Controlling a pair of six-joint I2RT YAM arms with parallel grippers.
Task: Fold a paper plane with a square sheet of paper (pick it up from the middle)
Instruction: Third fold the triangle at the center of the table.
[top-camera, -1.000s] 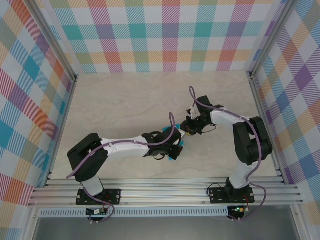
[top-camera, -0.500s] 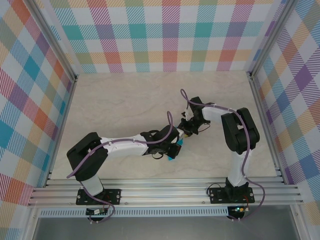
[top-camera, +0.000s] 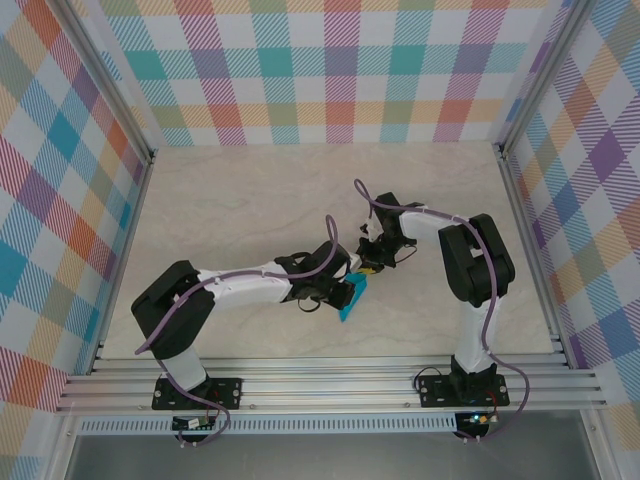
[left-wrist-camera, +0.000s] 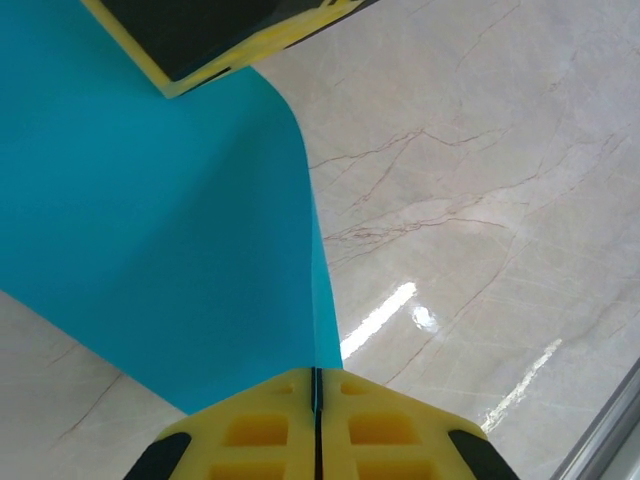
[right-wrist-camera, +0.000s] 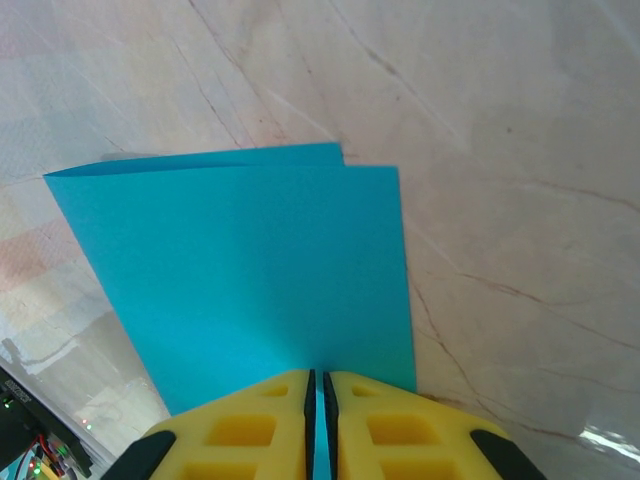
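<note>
The flap at the sheet's edge (left-wrist-camera: 324, 315) is a thin strip, so the left gripper should pull it farther across the sheet (left-wrist-camera: 245, 290) while the right gripper stays where it is.
The teal-blue sheet of paper (top-camera: 352, 299) hangs just above the marble table between my two grippers. It is doubled over, its two layers slightly offset at the far edge (right-wrist-camera: 250, 250), so it forms a rectangle rather than a paper plane. My left gripper (top-camera: 343, 289) is shut on one edge of the sheet (left-wrist-camera: 150, 220), and the paper comes out from between its yellow fingertips (left-wrist-camera: 317, 372). My right gripper (top-camera: 368, 268) is shut on the opposite edge, with a teal strip in the slit of its jaws (right-wrist-camera: 320, 378). One right finger (left-wrist-camera: 220, 30) shows at the top of the left wrist view.
The marble table top (top-camera: 250, 200) stretches out behind and to both sides of the arms. Checked walls (top-camera: 330, 80) close it in on three sides. Aluminium rails (top-camera: 330, 380) run along the near edge, where both arm bases are bolted.
Both grippers have moved a little left, the left one also away from the bases, still holding the paper. The right arm has folded in closer. More of the sheet's lower end now shows below the left gripper.
</note>
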